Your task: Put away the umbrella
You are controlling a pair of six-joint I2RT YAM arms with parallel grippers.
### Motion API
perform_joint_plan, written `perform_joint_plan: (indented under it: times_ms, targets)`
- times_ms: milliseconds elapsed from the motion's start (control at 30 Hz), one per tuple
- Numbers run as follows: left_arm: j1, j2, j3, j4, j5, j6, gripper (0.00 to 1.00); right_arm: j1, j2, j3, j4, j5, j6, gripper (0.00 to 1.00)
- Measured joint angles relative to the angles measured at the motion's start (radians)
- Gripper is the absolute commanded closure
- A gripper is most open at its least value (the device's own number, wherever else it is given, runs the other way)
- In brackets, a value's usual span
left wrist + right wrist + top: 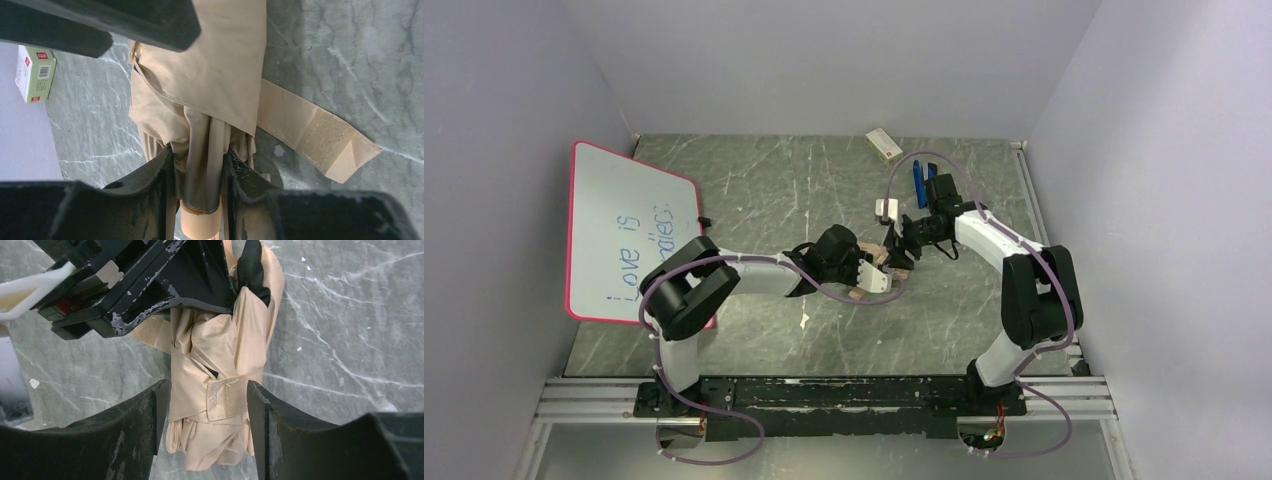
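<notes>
I should open my left gripper's fingers because a fold of the umbrella's fabric (275, 287) is outside them. I should then lift clear and gather that fold from the umbrella's far side (872, 247).
The beige umbrella (879, 258) lies folded on the grey marbled table, between my two grippers at mid-table. My left gripper (869, 272) is shut on its bunched fabric just above the tan handle knob (199, 222); the umbrella (210, 80) runs away from the jaws. Its long closure strap (320, 135) lies loose and flat on the table to the right. My right gripper (902, 245) is part open above the other end of the umbrella (215, 375), with both fingers clear of the fabric and its velcro patch (227, 397). The left gripper's black body (150, 280) shows just beyond.
A whiteboard with a red rim (624, 230) lies at the left. A small green and white box (884, 145) sits at the back and also shows in the left wrist view (35, 72). A blue stapler lies near the right arm.
</notes>
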Motion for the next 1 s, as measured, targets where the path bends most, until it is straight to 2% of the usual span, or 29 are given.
perform_joint_plan:
  times_ms: [433,567,733,933,1000]
  targets:
    - [0.001,0.000,-0.002,0.000,0.006,0.009,0.95,0.023,0.040,-0.053,0.111,0.073,0.009,0.38]
    - [0.002,-0.002,-0.006,0.001,0.006,0.015,0.95,0.030,0.067,-0.053,0.124,0.077,0.021,0.41]
    - [0.005,-0.007,-0.018,0.012,0.006,0.021,0.95,0.031,0.100,-0.041,0.124,0.068,0.034,0.63]
    - [0.016,-0.034,-0.073,0.073,-0.005,0.014,0.95,0.037,0.143,0.007,0.104,0.047,0.051,0.84]
    - [0.019,-0.052,-0.099,0.097,-0.013,0.005,0.89,0.044,0.157,0.024,0.096,0.039,0.053,0.85]
